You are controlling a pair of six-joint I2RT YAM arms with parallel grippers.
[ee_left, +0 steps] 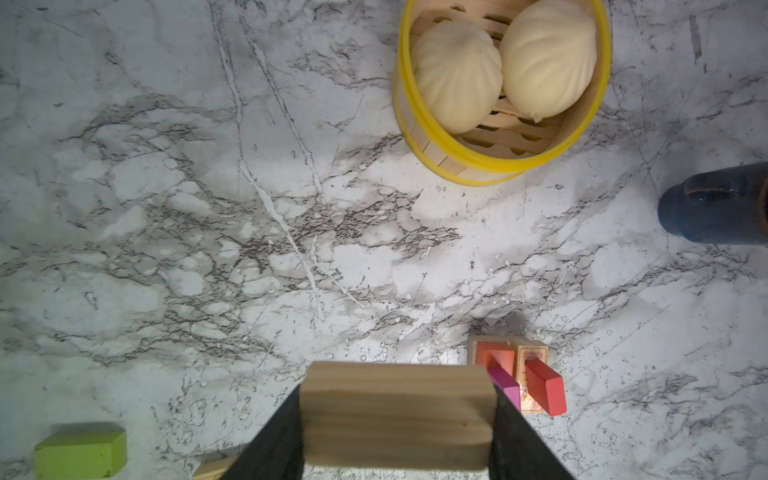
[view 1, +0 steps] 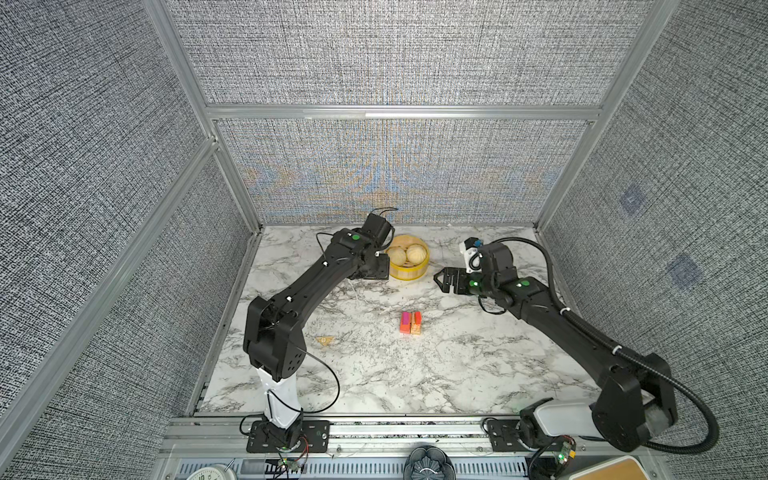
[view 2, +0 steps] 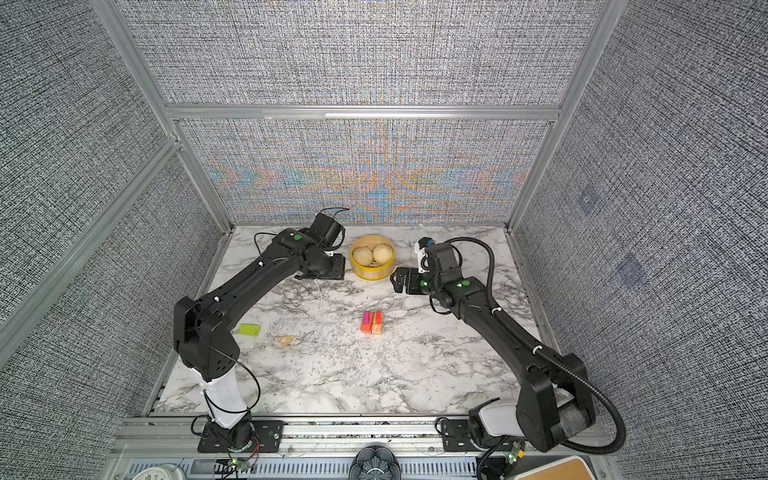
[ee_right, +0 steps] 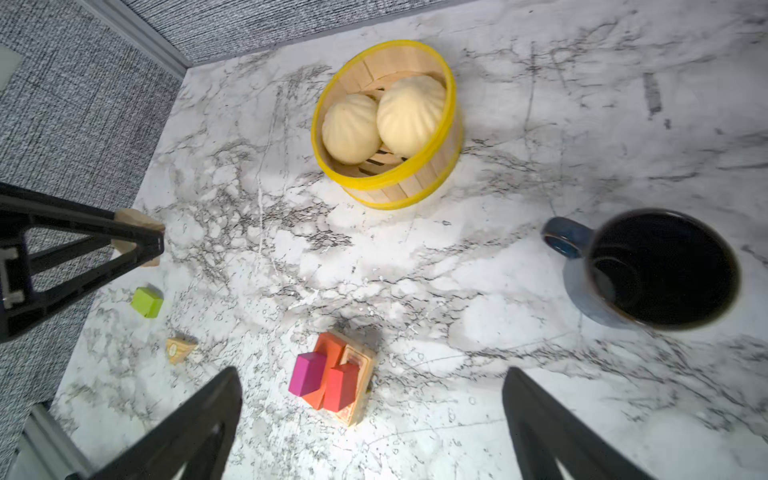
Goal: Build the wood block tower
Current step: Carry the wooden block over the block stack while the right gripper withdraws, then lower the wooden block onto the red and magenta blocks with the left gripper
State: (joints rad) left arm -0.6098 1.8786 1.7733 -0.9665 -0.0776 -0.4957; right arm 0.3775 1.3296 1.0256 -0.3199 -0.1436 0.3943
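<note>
The tan wood slab [ee_left: 397, 416] is level and parallel to the row of pink and red blocks [view 1: 412, 317], so my left gripper should keep going and let it go across both.
The tower [view 1: 411, 323] [view 2: 372, 323] stands mid-table: an orange block [ee_right: 328, 347] and a tan block [ee_right: 360, 395] side by side, with a pink block [ee_right: 306, 374] and a red block [ee_right: 340, 386] upright on them. My left gripper [ee_left: 397, 395] is shut on a tan wood slab [ee_left: 395, 419], held above the table left of the tower [ee_left: 515, 374]. My right gripper [ee_right: 372, 376] [view 1: 441, 280] hangs open and empty to the right of the tower, towards the back. A lime green block [view 2: 249, 330] [ee_right: 147, 302] [ee_left: 79, 453] and a small tan triangle [view 1: 325, 340] [ee_right: 180, 349] lie loose at the left.
A yellow steamer basket [view 1: 409, 274] [view 2: 372, 274] [ee_right: 386, 183] with two buns stands at the back, just right of my left wrist. A dark blue mug [ee_right: 582, 291] [ee_left: 715, 208] sits right of the tower, hidden under my right arm in both top views. Fabric walls enclose the table.
</note>
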